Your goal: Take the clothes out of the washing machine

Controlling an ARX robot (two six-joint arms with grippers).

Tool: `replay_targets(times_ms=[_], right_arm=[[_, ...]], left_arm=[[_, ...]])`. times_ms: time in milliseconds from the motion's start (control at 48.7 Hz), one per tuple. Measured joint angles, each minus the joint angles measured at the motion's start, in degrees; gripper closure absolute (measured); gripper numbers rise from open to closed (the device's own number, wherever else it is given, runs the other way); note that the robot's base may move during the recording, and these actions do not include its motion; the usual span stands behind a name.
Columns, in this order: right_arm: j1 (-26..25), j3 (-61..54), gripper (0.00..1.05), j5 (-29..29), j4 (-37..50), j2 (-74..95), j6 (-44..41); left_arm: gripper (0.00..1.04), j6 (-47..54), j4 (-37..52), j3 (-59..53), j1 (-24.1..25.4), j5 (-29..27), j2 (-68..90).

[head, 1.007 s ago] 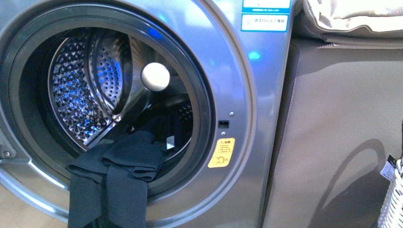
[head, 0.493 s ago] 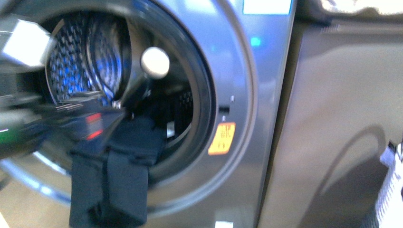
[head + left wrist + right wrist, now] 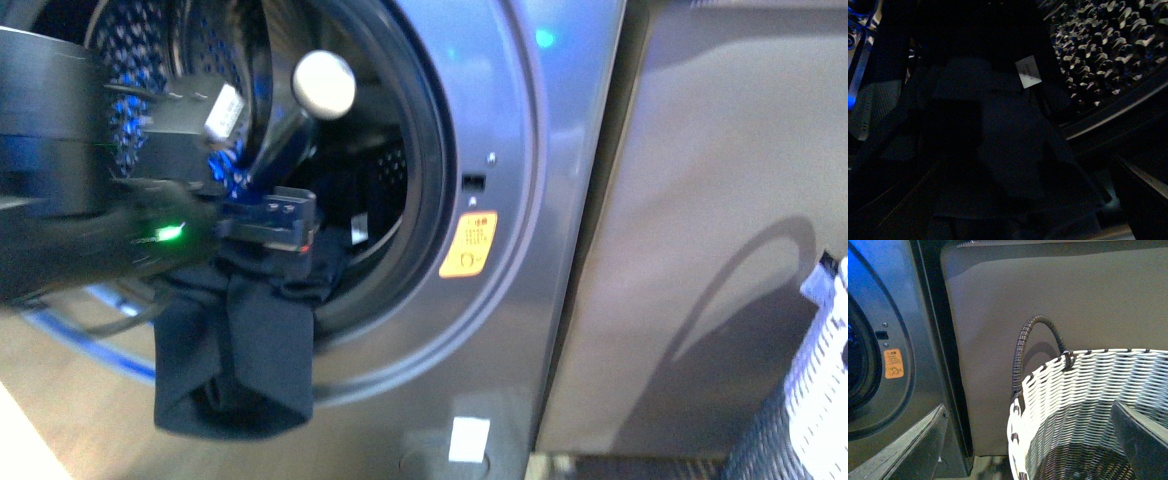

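My gripper will empty the drum when it pulls, because the navy clothes run in one unbroken stretch from the hanging end to the white label (image 3: 1028,71).
The washing machine (image 3: 520,180) is grey, its round porthole open onto the perforated drum (image 3: 130,60). Dark navy clothes (image 3: 245,345) hang out over the black seal and down the front. My left gripper (image 3: 292,222) has come in from the left and is open just above the clothes at the porthole's lower rim. The left wrist view is dim: the clothes (image 3: 998,140) with a white label (image 3: 1027,72) fill it, and the drum (image 3: 1108,45) lies behind. My right gripper (image 3: 1028,450) is open over a woven basket (image 3: 1048,385), holding nothing.
An orange warning sticker (image 3: 468,245) sits right of the porthole. A grey panel (image 3: 720,200) stands beside the machine. The white and dark woven basket (image 3: 815,400) with a dark loop handle (image 3: 1028,340) stands at the far right.
My left arm has come into the front view from the left and reached the porthole above the clothes. The view has shifted slightly. The clothes hang as before.
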Motion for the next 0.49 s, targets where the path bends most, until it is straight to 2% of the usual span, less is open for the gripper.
replay_targets(times_ms=[493], right_arm=[[0.0, 0.0, 0.07, 0.0, 0.0, 0.0, 0.0]], left_arm=[[0.07, 1.9, -7.0, 13.4, 1.4, -3.9, 11.6]])
